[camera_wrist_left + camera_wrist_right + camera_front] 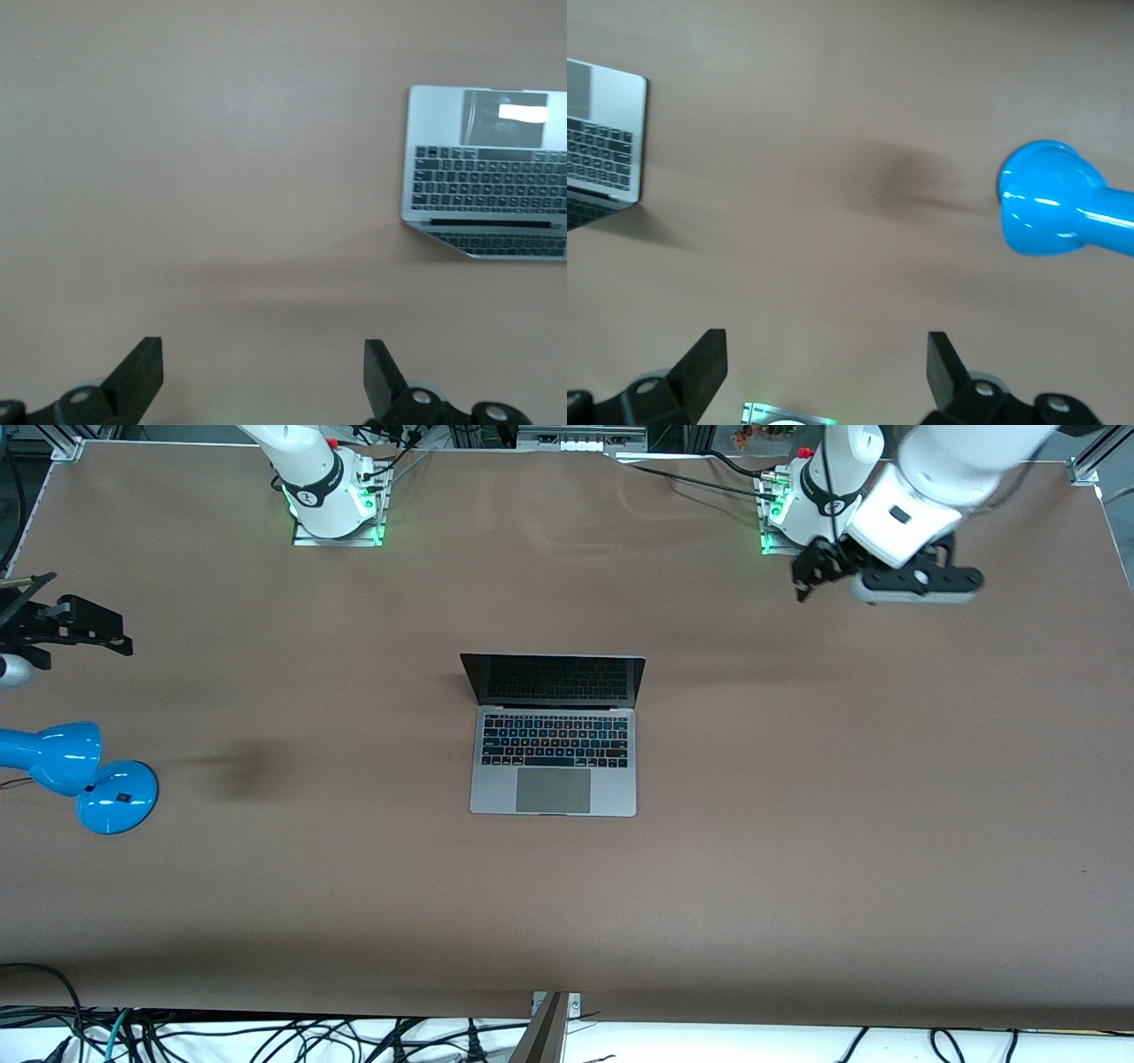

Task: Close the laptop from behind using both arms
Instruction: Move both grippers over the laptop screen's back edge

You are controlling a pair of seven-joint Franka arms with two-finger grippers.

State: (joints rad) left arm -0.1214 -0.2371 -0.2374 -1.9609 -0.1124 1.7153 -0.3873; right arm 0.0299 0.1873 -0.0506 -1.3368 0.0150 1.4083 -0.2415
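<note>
The dark screen (554, 680) should swing flat over the keyboard when I push it from behind. The laptop's base should stay where it is, because a hinge (555, 708) joins the two.
The laptop (554, 735) lies open in the middle of the table, its keyboard nearer the front camera and its dark screen raised at the edge toward the arms' bases. It also shows at the edge of both wrist views, the laptop (483, 199) in the left one and the laptop (602, 142) in the right. My left gripper (819, 568) hangs open in the air over the table near its own base, with nothing between its fingers (263, 350). My right gripper (62, 615) hangs open and empty (827, 343) over the right arm's end of the table.
A blue desk lamp (80, 775) lies on the table at the right arm's end, also seen as the lamp (1050, 199). The green-lit arm bases (337, 514) (784, 522) stand along the table's edge farthest from the front camera. Cables hang below the near edge.
</note>
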